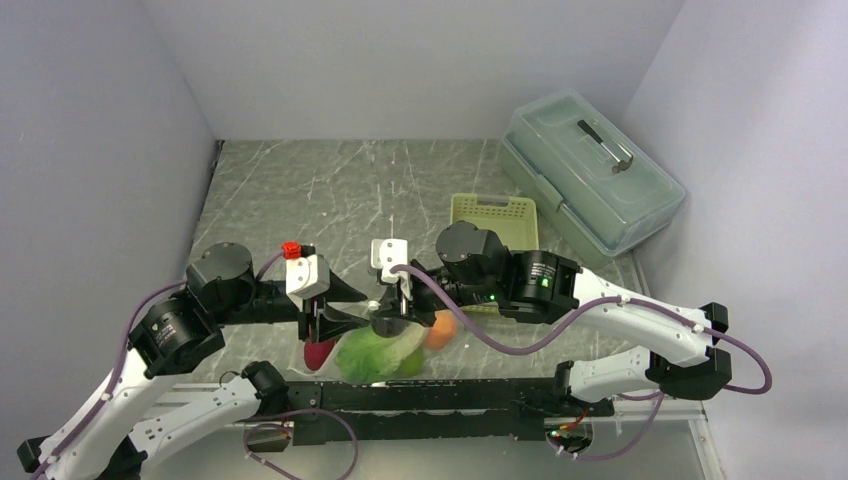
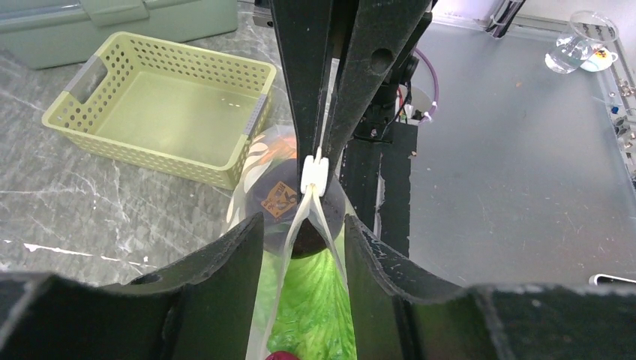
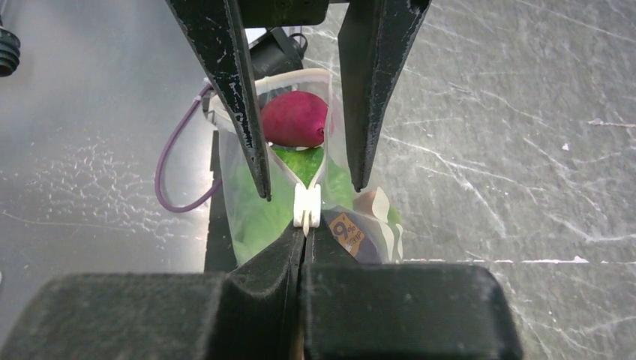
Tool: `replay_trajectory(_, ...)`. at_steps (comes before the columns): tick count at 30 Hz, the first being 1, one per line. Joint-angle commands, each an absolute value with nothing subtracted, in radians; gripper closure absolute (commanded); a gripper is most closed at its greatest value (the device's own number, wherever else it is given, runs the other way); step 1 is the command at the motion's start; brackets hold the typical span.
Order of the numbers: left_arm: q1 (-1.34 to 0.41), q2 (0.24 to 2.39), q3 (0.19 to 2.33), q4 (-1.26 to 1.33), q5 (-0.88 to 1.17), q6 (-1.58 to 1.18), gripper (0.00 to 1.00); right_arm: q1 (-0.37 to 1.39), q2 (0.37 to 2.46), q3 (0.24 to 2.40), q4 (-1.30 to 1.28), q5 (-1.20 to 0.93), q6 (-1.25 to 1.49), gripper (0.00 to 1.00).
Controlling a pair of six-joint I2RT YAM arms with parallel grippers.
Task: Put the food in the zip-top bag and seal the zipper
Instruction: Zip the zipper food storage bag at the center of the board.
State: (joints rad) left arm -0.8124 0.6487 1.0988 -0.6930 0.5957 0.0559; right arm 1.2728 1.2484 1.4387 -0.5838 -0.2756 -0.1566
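Observation:
My left gripper's fingers are on both sides of the spread zipper strips (image 2: 309, 214), short of the slider, so next my left gripper moves in and closes tightly on the slider (image 2: 315, 176) before it pulls the slider.
The zip-top bag (image 1: 375, 350) stands at the near table edge between both grippers, and it also shows in the right wrist view (image 3: 247, 210). Inside it are leafy green lettuce (image 2: 311, 307), a dark maroon ball (image 2: 277, 199) with an orange sticker, a red piece (image 3: 294, 120) and an orange ball (image 1: 440, 330). My right gripper (image 3: 304, 234) is shut on the zipper (image 2: 296, 225) right behind its white slider (image 3: 306, 206). My left gripper (image 2: 304, 247) is open and straddles the bag's mouth, where the two zipper strips spread apart. In the top view the left gripper (image 1: 350, 305) faces the right gripper (image 1: 395, 305).
The pale green slotted basket (image 1: 490, 200) stands empty behind the bag, and it also shows in the left wrist view (image 2: 187, 64). The large translucent lidded box (image 1: 590, 170) sits at the back right. A dark rail (image 1: 420, 395) runs along the near table edge.

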Motion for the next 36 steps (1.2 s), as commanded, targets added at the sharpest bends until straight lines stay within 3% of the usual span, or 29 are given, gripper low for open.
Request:
replay_trajectory(1,-0.809,0.646,1.117,-0.617,0.612,0.046,0.51,1.271,1.242,1.499,-0.560,-0.309,-0.155,1.00)
replay_trajectory(27,-0.810,0.682,1.101,-0.582,0.679,0.037,0.57,1.271,1.266,1.514,-0.569,-0.305,-0.143,1.00)
replay_trajectory(36,-0.810,0.687,1.098,-0.595,0.679,0.044,0.68,1.270,1.263,1.515,-0.565,-0.296,-0.144,1.00)
